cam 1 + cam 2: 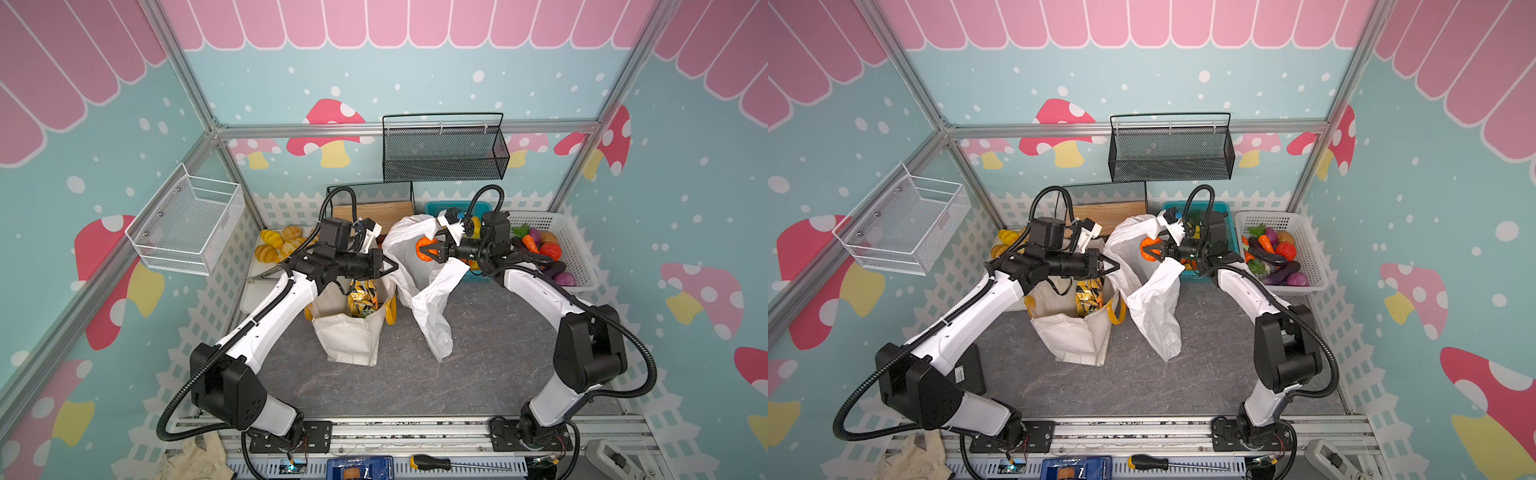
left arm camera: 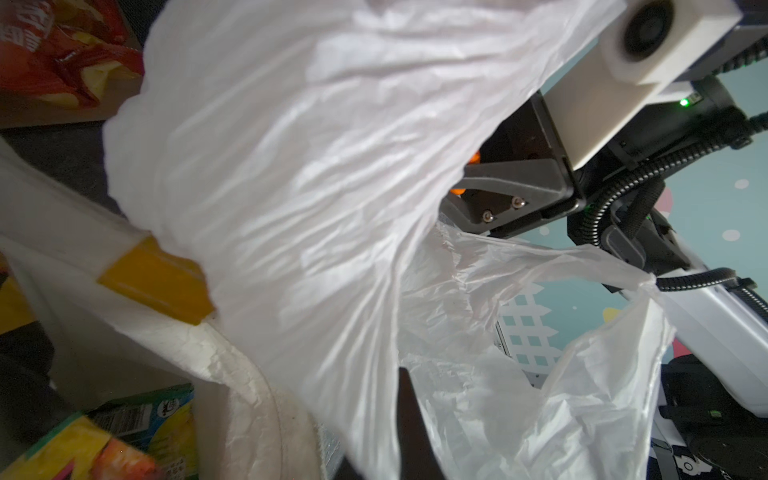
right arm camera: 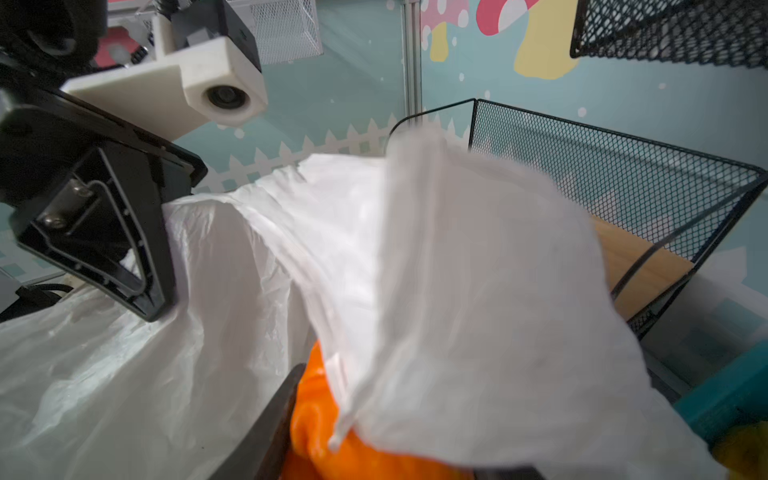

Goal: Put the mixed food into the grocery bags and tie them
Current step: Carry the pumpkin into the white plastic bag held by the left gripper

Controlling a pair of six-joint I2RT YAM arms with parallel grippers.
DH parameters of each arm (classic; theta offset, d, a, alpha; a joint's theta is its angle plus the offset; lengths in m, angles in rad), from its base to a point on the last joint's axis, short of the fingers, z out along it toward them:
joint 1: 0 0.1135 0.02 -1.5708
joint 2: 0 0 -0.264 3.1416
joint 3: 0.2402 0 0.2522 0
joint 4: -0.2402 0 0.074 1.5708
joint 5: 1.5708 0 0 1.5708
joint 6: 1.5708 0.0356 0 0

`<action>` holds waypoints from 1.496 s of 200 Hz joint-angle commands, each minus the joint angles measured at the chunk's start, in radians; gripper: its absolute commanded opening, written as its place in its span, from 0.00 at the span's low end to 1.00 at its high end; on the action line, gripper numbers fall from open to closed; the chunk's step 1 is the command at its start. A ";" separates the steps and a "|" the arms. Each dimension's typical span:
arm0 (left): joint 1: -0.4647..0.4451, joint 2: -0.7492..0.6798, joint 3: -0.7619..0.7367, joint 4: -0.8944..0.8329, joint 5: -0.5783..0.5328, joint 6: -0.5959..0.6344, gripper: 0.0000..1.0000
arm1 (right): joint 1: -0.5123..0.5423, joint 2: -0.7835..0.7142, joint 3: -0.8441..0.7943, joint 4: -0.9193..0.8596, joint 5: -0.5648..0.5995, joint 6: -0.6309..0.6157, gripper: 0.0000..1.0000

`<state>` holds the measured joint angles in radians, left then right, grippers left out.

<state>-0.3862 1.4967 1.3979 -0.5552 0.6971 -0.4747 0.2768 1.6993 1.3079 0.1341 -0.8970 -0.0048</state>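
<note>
A flap of the white plastic bag (image 3: pixel 496 312) hangs over the orange pumpkin, so next my right gripper lowers it inside the bag (image 1: pixel 421 279) and slips out beneath the flap.
In both top views my left gripper (image 1: pixel 394 266) (image 1: pixel 1116 266) is shut on the rim of the white plastic bag (image 1: pixel 432 307) (image 1: pixel 1154 307), holding its mouth open. In the left wrist view the plastic (image 2: pixel 311 187) drapes over that gripper (image 2: pixel 397 382). My right gripper (image 1: pixel 426 250) (image 1: pixel 1148 250) is shut on an orange toy pumpkin (image 1: pixel 424 245) (image 3: pixel 311 415) at the bag's mouth. A flap of the bag (image 3: pixel 457 291) covers part of the pumpkin. The cream canvas tote (image 1: pixel 349 336) (image 1: pixel 1073 336) stands left of the plastic bag with snack packets (image 1: pixel 361 299) (image 2: pixel 124 436) inside.
A white basket (image 1: pixel 579 249) at the back right holds toy vegetables, among them a purple eggplant (image 1: pixel 555 270). A teal basket (image 1: pixel 453 205) sits behind my right arm. Bread rolls (image 1: pixel 278 245) lie back left. A black mesh shelf (image 1: pixel 444 149) and a white wire basket (image 1: pixel 187 224) hang on the walls.
</note>
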 commanded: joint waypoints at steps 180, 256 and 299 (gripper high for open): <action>0.005 0.046 0.000 0.014 0.039 0.019 0.00 | 0.130 -0.311 -0.444 0.215 0.299 0.082 0.44; 0.005 0.045 0.003 0.013 0.030 0.023 0.00 | 0.171 -0.204 -0.432 -0.096 0.454 0.005 0.48; 0.008 0.042 0.006 0.013 0.013 0.020 0.00 | 0.168 -0.219 -0.410 -0.275 0.681 0.093 0.66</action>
<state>-0.3862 1.5375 1.3933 -0.5549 0.7181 -0.4706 0.4458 1.4971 0.8825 -0.0013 -0.3649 0.0563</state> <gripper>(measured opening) 0.047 0.612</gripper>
